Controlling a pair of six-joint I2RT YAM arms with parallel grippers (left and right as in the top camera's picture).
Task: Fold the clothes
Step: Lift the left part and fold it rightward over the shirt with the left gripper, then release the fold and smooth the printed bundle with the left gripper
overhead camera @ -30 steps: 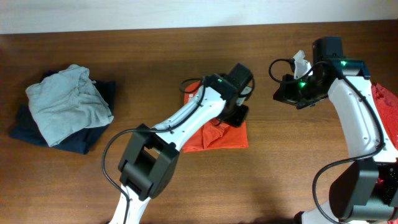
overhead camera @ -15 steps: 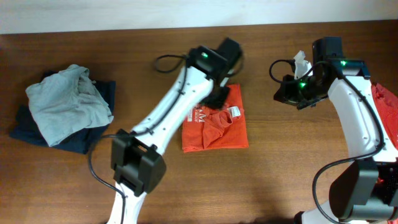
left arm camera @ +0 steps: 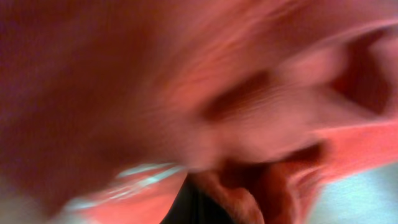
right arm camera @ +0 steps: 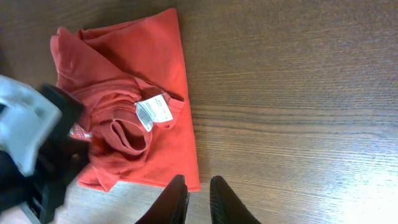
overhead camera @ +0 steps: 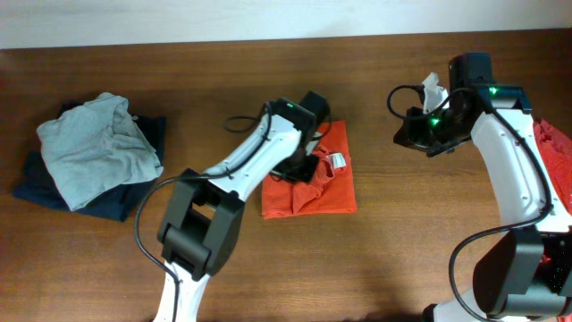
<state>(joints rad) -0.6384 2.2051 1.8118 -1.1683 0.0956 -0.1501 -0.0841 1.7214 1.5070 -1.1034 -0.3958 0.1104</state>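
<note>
The orange shirt's upper layer (overhead camera: 313,186) is bunched over its middle and leaves the shirt's near end bare, so next my left gripper pulls that layer flat toward the shirt's near edge.
An orange shirt (overhead camera: 323,192) lies partly folded and rumpled in the middle of the table, its white neck label (overhead camera: 338,160) facing up. It also shows in the right wrist view (right arm camera: 146,68). My left gripper (overhead camera: 299,167) is down on the shirt's left half. The left wrist view is a blur of orange cloth with a dark finger tip (left arm camera: 186,208) at the bottom, so the jaws cannot be read. My right gripper (right arm camera: 198,200) is part open and empty. It hovers above bare wood right of the shirt (overhead camera: 413,134).
A pile with a grey garment (overhead camera: 98,148) on a navy one (overhead camera: 121,201) lies at the far left. A red cloth (overhead camera: 559,143) shows at the right edge.
My left gripper swung from the shirt's right side up to its top edge, then back down onto its left half. The shirt still lies folded and rumpled with the label showing. The right arm has not moved.
</note>
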